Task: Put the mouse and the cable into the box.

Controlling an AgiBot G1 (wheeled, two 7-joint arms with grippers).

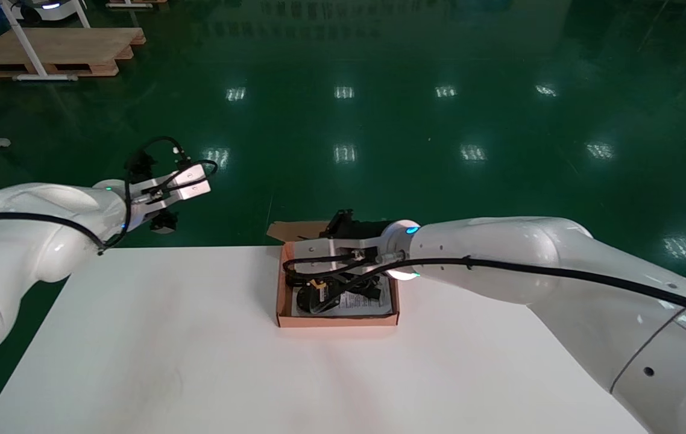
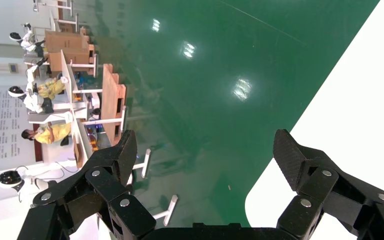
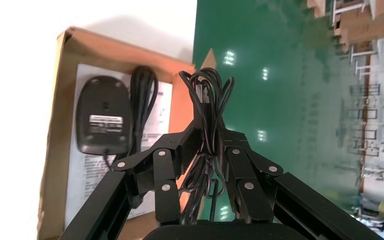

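Observation:
The robot's right gripper should move the coiled black cable inward and set it down next to the mouse's cord (image 3: 162, 107) before opening, because the cable hangs over the box's far side (image 3: 182, 100).
An open cardboard box (image 1: 337, 321) sits on the white table (image 1: 198, 361). Inside it a black mouse (image 3: 102, 122) lies upside down on a printed sheet, its own cord (image 3: 142, 100) bundled beside it. In the head view the mouse (image 1: 310, 299) is at the box's left end. My right gripper (image 3: 208, 131) is shut on a coiled black cable (image 3: 207, 90), held above the box's far wall, half over the floor. My left gripper (image 2: 206, 150) is open and holds nothing, hovering off the table's far left corner.
The box's flap (image 1: 295, 229) sticks out past the table's far edge. Green floor lies beyond the table, with a wooden pallet (image 1: 53, 51) far off at the back left. The right arm (image 1: 500, 259) reaches across the table's right side.

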